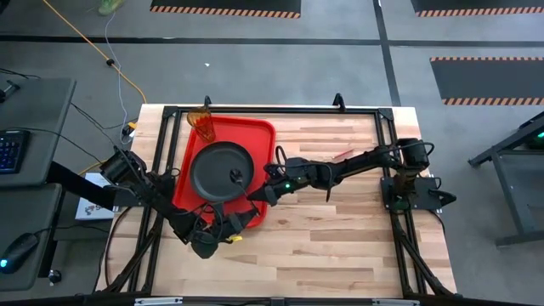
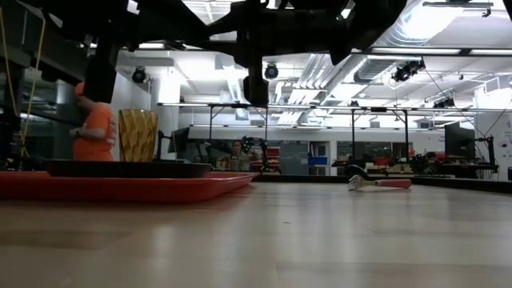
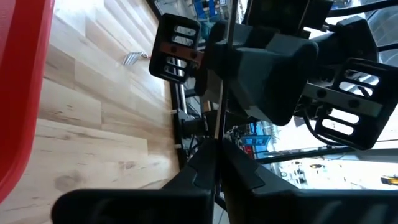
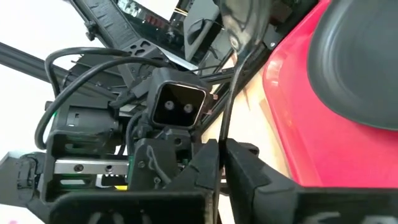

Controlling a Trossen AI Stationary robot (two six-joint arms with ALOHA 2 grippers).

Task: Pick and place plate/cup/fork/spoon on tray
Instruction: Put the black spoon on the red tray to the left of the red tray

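Observation:
My two grippers are both pinching the spoon (image 1: pixel 238 178) above the tray. My left gripper should open and move out of the way first, and then my right gripper should put the spoon down beside the plate (image 1: pixel 235 206).
The red tray (image 1: pixel 265 136) lies on the table's left half. The dark plate (image 1: pixel 217 166) sits on it, and the amber cup (image 1: pixel 203 121) stands upright at the tray's far left corner. The fork (image 1: pixel 342 155) lies flat on bare wood toward the far right and also shows in the low view (image 2: pixel 376 183). My left gripper (image 1: pixel 246 218) and my right gripper (image 1: pixel 260 196) meet over the tray's near right corner. Both are shut on the thin dark spoon (image 4: pixel 229 93), whose bowl (image 4: pixel 240 22) shows in the right wrist view. My left gripper pinches the spoon's thin handle (image 3: pixel 216 140) between its two fingers. The handle runs along the fingers and out past their tips toward my right gripper. The spoon is lifted clear of tray and table. My right gripper pinches the spoon's handle (image 4: pixel 219 149) between its two fingers, at the end away from the bowl. The handle runs out past the fingertips and curves away to the bowl. Where my left gripper meets the spoon does not show in this view.
Bare wood lies to the right of the tray and toward the near edge (image 1: pixel 340 246). A black frame (image 1: pixel 387 119) runs round the table's far and right sides. A person in an orange shirt (image 2: pixel 94 128) stands in the room beyond the table.

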